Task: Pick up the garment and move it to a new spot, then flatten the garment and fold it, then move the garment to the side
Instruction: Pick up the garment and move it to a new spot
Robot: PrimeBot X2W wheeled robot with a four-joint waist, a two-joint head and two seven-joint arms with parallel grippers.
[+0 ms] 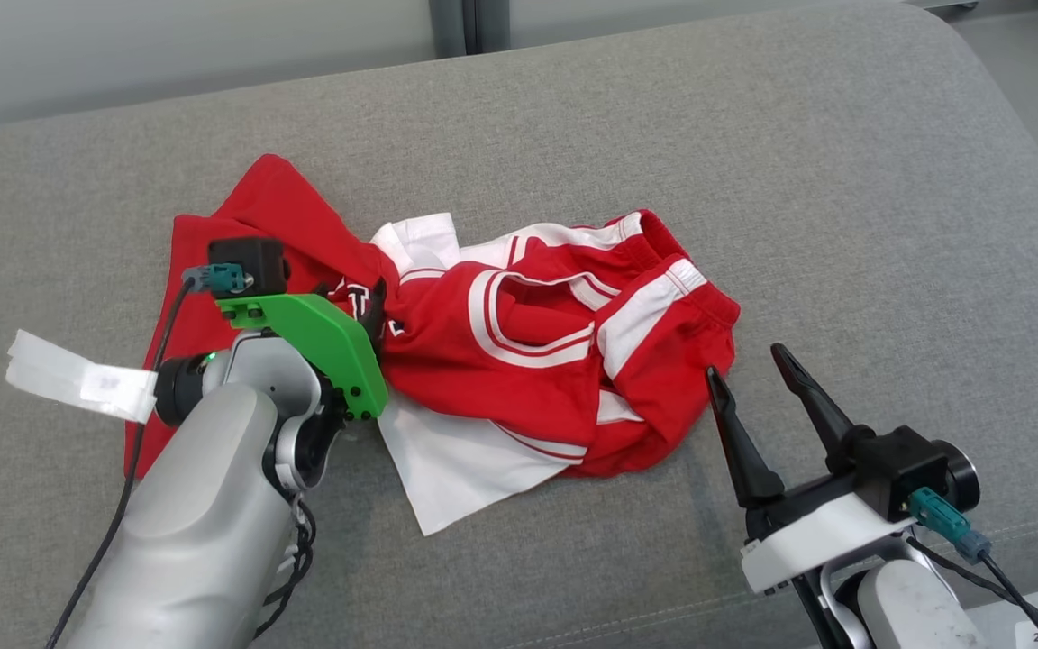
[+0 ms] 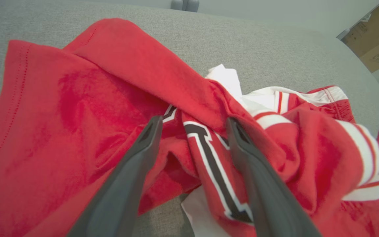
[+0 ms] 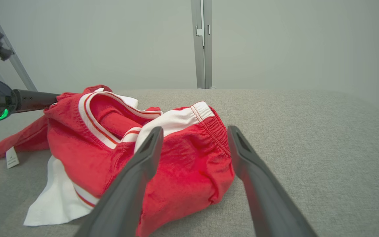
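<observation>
I will lift the lettered garment's fold, and the piece with the elastic hem (image 1: 669,335) will stay behind, separate, because the lettered garment's white-banded edge (image 1: 588,342) lies loose over it.
A crumpled red garment (image 1: 501,361) with white bands and a white panel lies in the middle of the grey cushion (image 1: 798,180). My left gripper (image 1: 368,311) is over its left part, mostly hidden behind the green wrist mount. In the left wrist view the left gripper (image 2: 193,121) stands open, its fingers (image 2: 127,184) straddling a fold of the garment (image 2: 77,98) with black and white lettering. My right gripper (image 1: 744,361) stands open just right of the garment's edge, with nothing between its fingers. The right wrist view shows that gripper (image 3: 194,129) pointing at the garment's (image 3: 183,164) elastic hem.
The cushion's front seam (image 1: 978,532) runs under my right arm, and its rounded right end (image 1: 1015,117) drops off to the floor. A cardboard box (image 2: 373,39) stands beyond that end. A pale wall with a metal post (image 3: 202,42) is behind the cushion.
</observation>
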